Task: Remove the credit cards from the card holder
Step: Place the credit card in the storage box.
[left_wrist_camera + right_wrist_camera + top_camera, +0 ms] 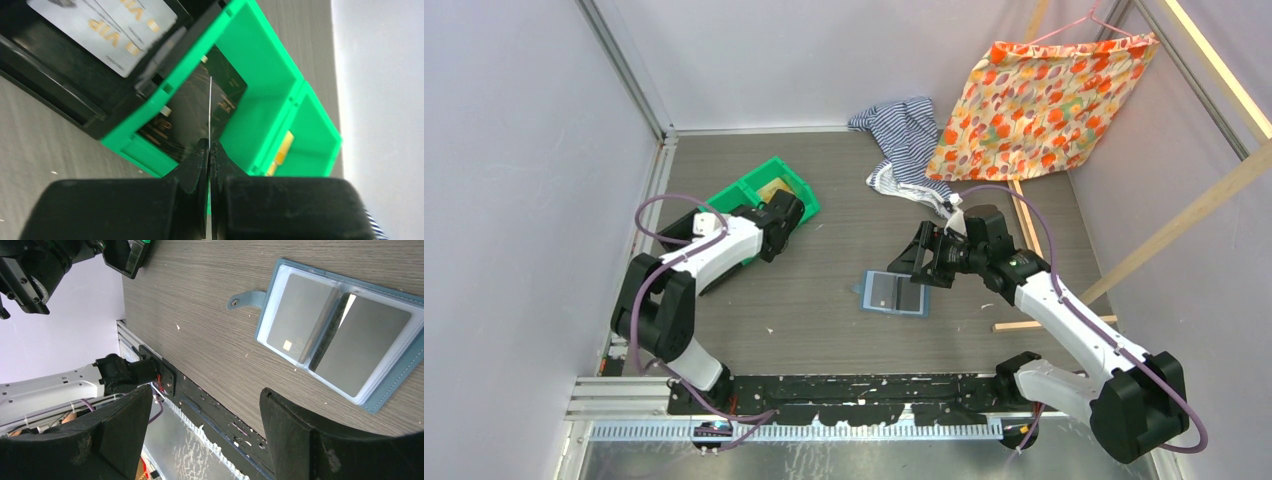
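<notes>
I should keep lowering my left gripper until the thin card (210, 102), pointing edge-on into the green bin's open near compartment (236, 102), is inside, and then let go.
The slate-blue card holder (894, 293) lies open and flat on the table's middle. In the right wrist view, the card holder (390, 390) shows two dark grey credit cards (295, 315) in its clear sleeves. My right gripper (919, 262) hovers just right of it, open with nothing between the fingers (205, 395). My left gripper (784, 215) is over the green bin (769, 190), its jaws shut on a thin card seen edge-on (210, 110). Below that card, a dark card (185, 115) lies in the bin's near compartment.
The green bin's (260, 100) other compartment holds a gold card (282, 150). A black tray (60, 90) with pale VIP cards (100, 25) sits beside the bin. A striped cloth (904, 135), an orange floral cloth on a pink hanger (1044, 100) and wooden slats (1024, 215) are at the back right.
</notes>
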Motion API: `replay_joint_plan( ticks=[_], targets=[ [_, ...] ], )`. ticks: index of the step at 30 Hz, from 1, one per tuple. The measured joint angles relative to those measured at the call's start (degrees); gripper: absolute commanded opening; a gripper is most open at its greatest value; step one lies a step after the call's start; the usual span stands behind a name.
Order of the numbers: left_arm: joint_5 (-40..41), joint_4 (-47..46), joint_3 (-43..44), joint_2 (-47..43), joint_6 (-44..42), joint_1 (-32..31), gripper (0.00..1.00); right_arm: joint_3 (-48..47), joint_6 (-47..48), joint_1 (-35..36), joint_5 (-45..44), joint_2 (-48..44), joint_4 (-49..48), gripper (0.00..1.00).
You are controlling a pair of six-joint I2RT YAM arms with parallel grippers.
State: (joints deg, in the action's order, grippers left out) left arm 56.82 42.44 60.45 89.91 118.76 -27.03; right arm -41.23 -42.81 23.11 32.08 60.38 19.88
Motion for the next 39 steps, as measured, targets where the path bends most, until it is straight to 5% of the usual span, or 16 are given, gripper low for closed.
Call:
replay_joint_plan(
  ticks=[7, 25, 32, 39],
  targets=[
    [3.43, 3.13, -0.52, 1.66, 0.9, 0.02, 0.01, 0.0, 0.68, 0.0, 0.0, 0.0, 0.81, 0.82],
    [4.04, -16.59, -5.09, 9.64, 1.01, 2.43, 0.01, 0.0, 1.16, 0.0, 0.0, 2.4, 1.27, 0.82],
    [3.39, -16.9, -5.09, 9.84, 1.07, 2.54, 0.35, 0.0, 1.33, 0.0, 0.0, 2.91, 1.2, 0.82],
    [2.27, -15.26, -5.09, 9.44, 1.07, 2.54, 0.39, 0.0, 1.33, 0.0, 0.0, 3.06, 1.18, 0.82]
  ],
)
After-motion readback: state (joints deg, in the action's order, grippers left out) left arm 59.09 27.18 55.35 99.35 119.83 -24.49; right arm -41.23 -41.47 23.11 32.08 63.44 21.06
